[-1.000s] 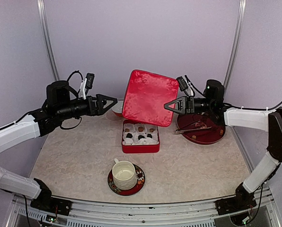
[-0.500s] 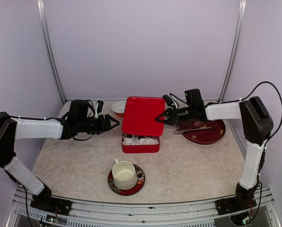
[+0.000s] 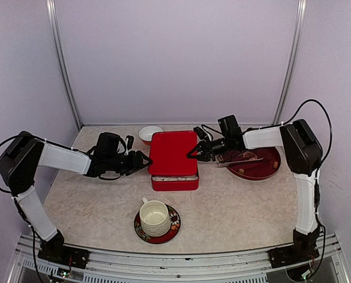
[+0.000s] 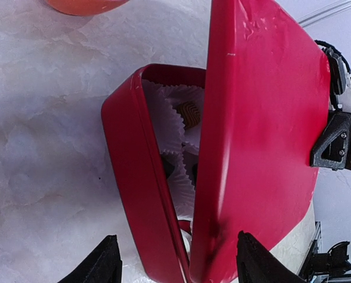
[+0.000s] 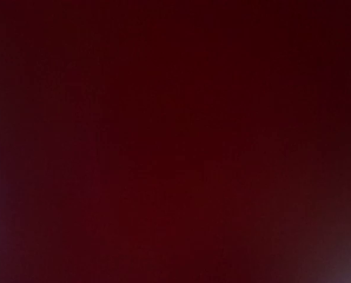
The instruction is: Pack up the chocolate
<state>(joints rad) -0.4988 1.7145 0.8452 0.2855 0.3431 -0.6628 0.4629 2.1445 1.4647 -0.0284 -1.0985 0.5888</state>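
Observation:
Next, my right gripper brings the red lid down over the box and guides its edge (image 3: 197,146) square, as the lid sits raised behind the box's front side (image 3: 175,178).
The red tin box (image 3: 174,183) sits mid-table with its red lid (image 3: 172,150) lying over it, still ajar on the left. In the left wrist view the lid (image 4: 264,130) stands off the box wall (image 4: 134,177). Through the gap I see chocolate (image 4: 189,113) in white paper cups. My left gripper (image 3: 145,160) is at the box's left edge, open, its jaws astride the lid and box (image 4: 176,262). My right gripper (image 3: 191,154) is shut on the lid's right edge. The lid (image 5: 175,141) fills the right wrist view with dark red.
A red plate (image 3: 270,171) with metal tongs (image 3: 240,160) lies right of the box. A small orange and white bowl (image 3: 149,134) stands behind the box on the left. A white cup (image 3: 154,217) on a patterned saucer (image 3: 141,231) stands in front.
The lid has come down from tilted high above the box to nearly flat on it. Both arms dropped to about the height of the box top, and the left jaws narrowed around the lid and box edge.

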